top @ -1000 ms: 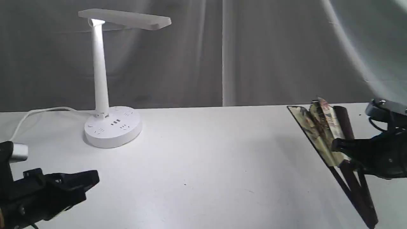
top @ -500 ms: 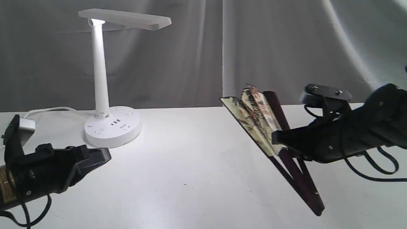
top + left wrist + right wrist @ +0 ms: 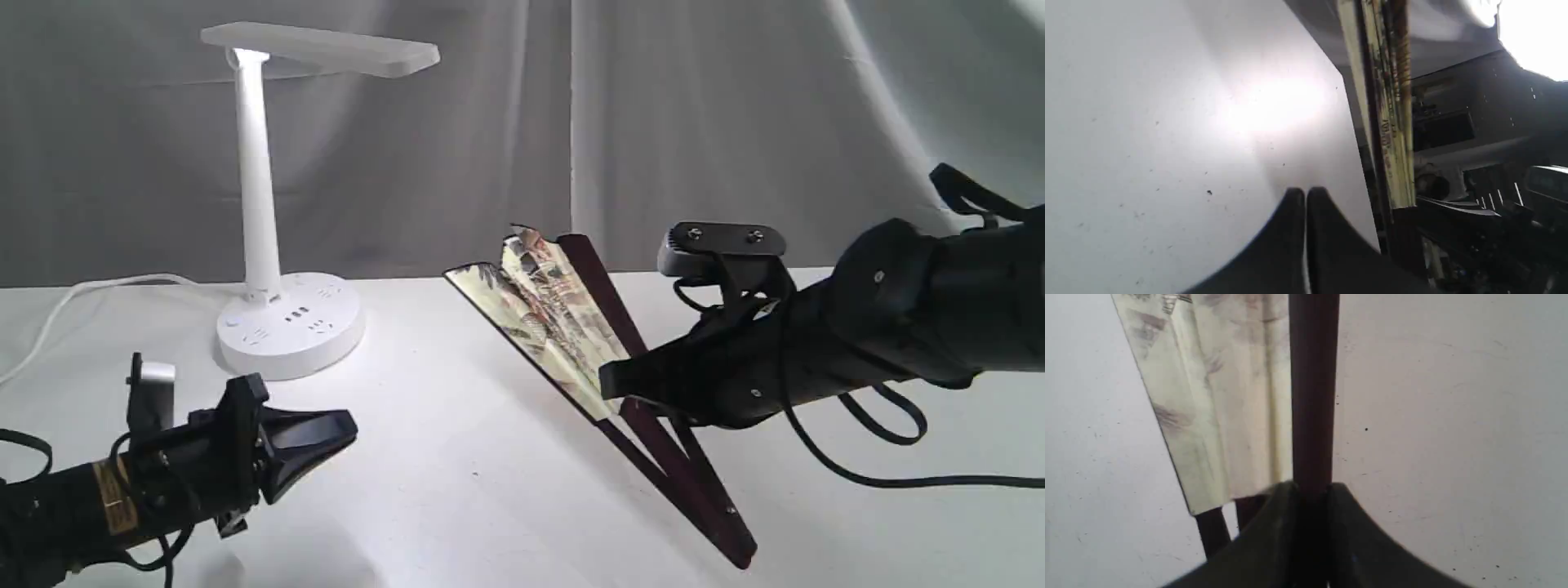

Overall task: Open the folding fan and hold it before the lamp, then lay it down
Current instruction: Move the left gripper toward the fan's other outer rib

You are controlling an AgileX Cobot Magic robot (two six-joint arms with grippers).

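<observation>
My left gripper should move back because its closed fingers point wide of the fan's loose edge point(image 3: 522, 348). It should then turn and open around that edge's upper end point(image 3: 458, 278).
The folding fan point(image 3: 555, 318) is slightly spread and tilted above the table's middle, pivot end low at the right. Its cream painted pleats and maroon guard show in the right wrist view point(image 3: 1229, 416). My right gripper point(image 3: 616, 384) is shut on the fan's maroon guard point(image 3: 1312, 416). In the left wrist view the fan point(image 3: 1386, 114) appears edge-on beyond my left gripper point(image 3: 1305, 194), whose fingers are pressed together with nothing between them. That left gripper point(image 3: 347, 429) hovers at lower left, apart from the fan. The white lamp point(image 3: 269, 204) stands at the back left.
The lamp's white cord point(image 3: 82, 298) trails off to the left edge of the white table point(image 3: 457, 506). A grey curtain point(image 3: 653, 122) hangs behind. Black cables point(image 3: 890, 457) dangle under the right arm.
The right gripper has carried the fan leftward from the right edge toward the table's middle and lifted it. The left gripper has advanced rightward toward the fan.
</observation>
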